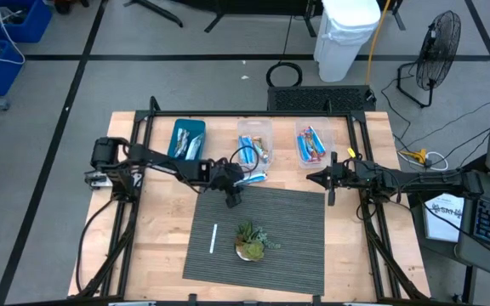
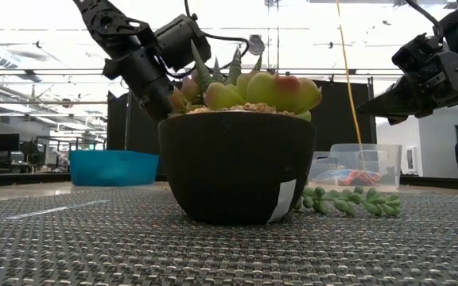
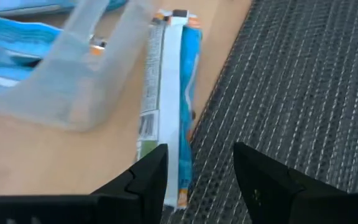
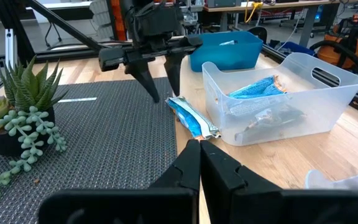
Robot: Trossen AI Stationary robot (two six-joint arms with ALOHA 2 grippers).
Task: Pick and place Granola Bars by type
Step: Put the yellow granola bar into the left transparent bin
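Note:
The granola bar's near end (image 3: 178, 186) is off-centre between the robot's open fingers, so the left gripper should move outward and line up above the granola bar (image 3: 169, 124) before it closes.
One silvery-blue granola bar (image 3: 169, 106) lies flat, mostly on the wood, with just one end over the far edge of the grey mat (image 1: 258, 229); it also shows in the high view (image 1: 253, 178) and the right wrist view (image 4: 191, 117). My left gripper (image 3: 197, 171) is open and points down just above the bar's near end (image 4: 164, 93) without touching it. More bars lie in the blue bin (image 1: 187, 138), the middle clear bin (image 1: 255, 146) and the right clear bin (image 1: 312, 144). My right gripper (image 4: 199, 155) is shut and waits off the mat's far right corner (image 1: 330, 185).
A small succulent in a dark pot (image 1: 249, 240) stands on the near part of the mat, with a thin white stick (image 1: 213, 239) to its left. The middle clear bin's wall (image 3: 73, 93) is close beside the loose bar. Bare wood lies to either side of the mat.

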